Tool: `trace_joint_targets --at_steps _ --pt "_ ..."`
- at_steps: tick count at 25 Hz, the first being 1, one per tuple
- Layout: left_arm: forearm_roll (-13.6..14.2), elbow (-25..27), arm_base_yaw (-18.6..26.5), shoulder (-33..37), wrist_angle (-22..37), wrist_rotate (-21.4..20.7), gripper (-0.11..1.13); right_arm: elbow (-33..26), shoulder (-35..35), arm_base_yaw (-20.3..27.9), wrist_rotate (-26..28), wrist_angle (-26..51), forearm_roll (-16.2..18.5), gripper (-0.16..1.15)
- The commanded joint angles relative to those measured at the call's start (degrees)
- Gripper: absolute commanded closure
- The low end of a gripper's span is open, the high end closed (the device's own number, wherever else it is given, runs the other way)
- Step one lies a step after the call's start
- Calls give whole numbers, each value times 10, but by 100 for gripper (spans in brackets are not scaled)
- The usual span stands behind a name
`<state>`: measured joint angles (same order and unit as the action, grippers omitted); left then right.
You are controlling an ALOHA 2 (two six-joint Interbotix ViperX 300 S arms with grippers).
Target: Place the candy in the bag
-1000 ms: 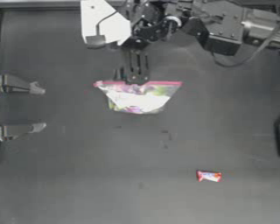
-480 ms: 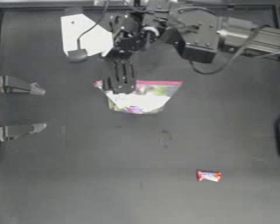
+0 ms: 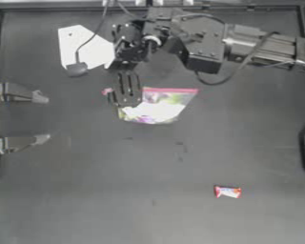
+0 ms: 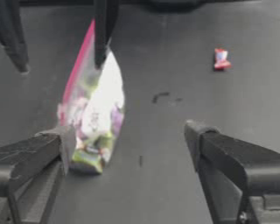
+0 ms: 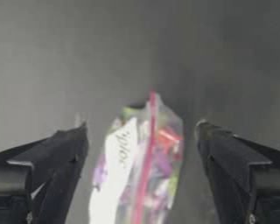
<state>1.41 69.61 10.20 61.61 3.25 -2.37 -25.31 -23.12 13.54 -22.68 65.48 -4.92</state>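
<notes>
The thin pink strip runs along the top of the clear bag. So the bag's opening will bend out into a wide loop when I open it.
The bag, clear with a pink top strip and colourful contents, lies on the table midway between left and right, toward the far edge. My right gripper reaches across from the right and hangs open over the bag's left end. In the right wrist view the bag sits between the spread jaws of the right gripper, untouched. The candy, red-ended with a pale middle, lies alone toward the near right, also seen as the candy in the left wrist view. My left gripper stays parked open at the left edge.
A white patch shows at the far left beside the right arm's wrist. The right arm's body and cables span the far side. Small scuff marks dot the dark table between bag and candy.
The right gripper has moved left and slightly nearer, from above the bag's top edge to its left end. The bag, the candy and the left arm have stayed put.
</notes>
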Motion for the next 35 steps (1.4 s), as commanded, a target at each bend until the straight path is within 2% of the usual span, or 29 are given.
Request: trace_joint_targets --at_steps 1,12,20,35 --pt "0 -6 0 -2 0 0 0 -13 9 -3 0 -1 7 -2" --pt "-2 -5 1 -2 0 1 0 -41 -19 -8 1 18 27 0" --pt "-2 -4 0 -2 0 1 0 -62 -38 -11 0 32 30 13" --pt "-2 -3 0 -2 0 1 0 -72 -54 -12 -1 38 41 13"
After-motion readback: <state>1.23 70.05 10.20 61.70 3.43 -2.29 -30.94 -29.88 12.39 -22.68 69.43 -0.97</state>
